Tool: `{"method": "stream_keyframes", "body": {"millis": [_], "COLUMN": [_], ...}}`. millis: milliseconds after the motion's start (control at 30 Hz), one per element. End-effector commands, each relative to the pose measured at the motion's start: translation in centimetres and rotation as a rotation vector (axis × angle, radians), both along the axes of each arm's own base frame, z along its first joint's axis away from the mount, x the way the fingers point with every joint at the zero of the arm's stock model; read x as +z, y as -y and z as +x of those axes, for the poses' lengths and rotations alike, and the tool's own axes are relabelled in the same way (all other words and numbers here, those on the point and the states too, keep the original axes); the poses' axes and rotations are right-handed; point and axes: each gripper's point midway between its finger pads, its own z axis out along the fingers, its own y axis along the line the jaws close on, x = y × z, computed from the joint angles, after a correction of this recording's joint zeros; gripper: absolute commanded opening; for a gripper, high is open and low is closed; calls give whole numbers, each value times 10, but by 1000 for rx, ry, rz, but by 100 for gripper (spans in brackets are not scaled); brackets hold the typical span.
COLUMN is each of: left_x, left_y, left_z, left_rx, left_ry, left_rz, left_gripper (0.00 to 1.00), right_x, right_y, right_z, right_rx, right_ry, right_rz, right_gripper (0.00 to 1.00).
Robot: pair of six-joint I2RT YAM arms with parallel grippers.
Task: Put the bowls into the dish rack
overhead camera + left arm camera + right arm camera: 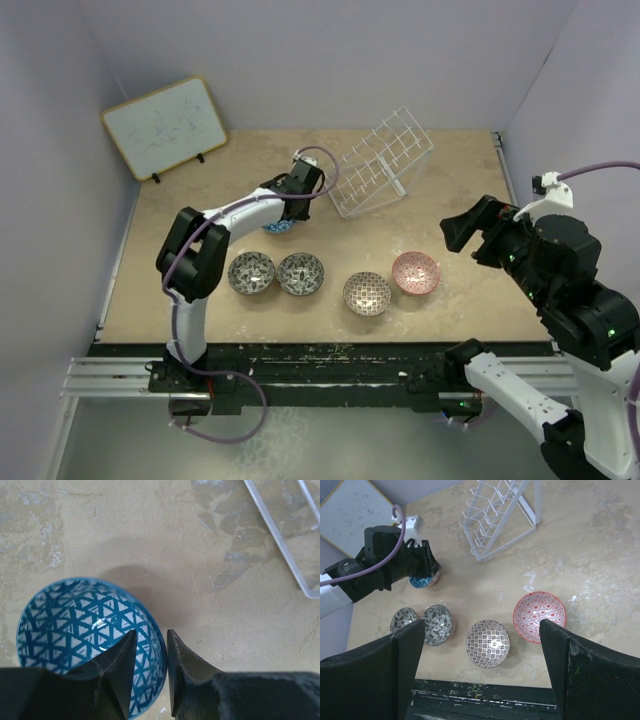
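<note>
Next, my left gripper closes its fingers on the blue bowl's rim (159,633) before it tips the bowl toward the dish rack (356,186). The fingers are apart around the bowl's rim now.
My left gripper (292,207) (151,636) is closing around the rim of the blue bowl (281,227) (75,625), one finger inside and one outside. It is left of the white wire dish rack (380,163) (495,520), which holds no bowls. Two grey-white bowls (250,272) (300,273), the brownish-grey lattice bowl (367,293) (488,643) and the pink bowl (415,272) (540,616) sit in a row on the table. My right gripper (463,234) (481,625) is open and empty, high above the row's right end.
A wood-framed whiteboard (165,125) (350,510) leans at the back left. Purple walls close in the table on three sides. The black rail (330,365) runs along the near edge. The rack's base rod (280,535) shows at the left wrist view's top right.
</note>
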Motion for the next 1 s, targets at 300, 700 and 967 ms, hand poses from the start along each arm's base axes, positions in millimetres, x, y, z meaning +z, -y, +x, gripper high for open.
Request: {"method": "stream_keyframes", "body": {"millis": [300, 700, 967], "left_x": [25, 18, 3], "left_y": [8, 8, 4], "left_z": [-3, -12, -16], "left_rx": [-35, -45, -37], "left_ry": [76, 80, 54], "left_rz": [95, 175, 200], "left_gripper": [35, 17, 20], "right_x": [6, 3, 3], "right_y": [-4, -3, 0], "right_z": [1, 1, -3], "right_rx": [15, 5, -2], "right_ry": [24, 19, 20], "right_rz": [24, 24, 22], "right_gripper": [98, 98, 98]}}
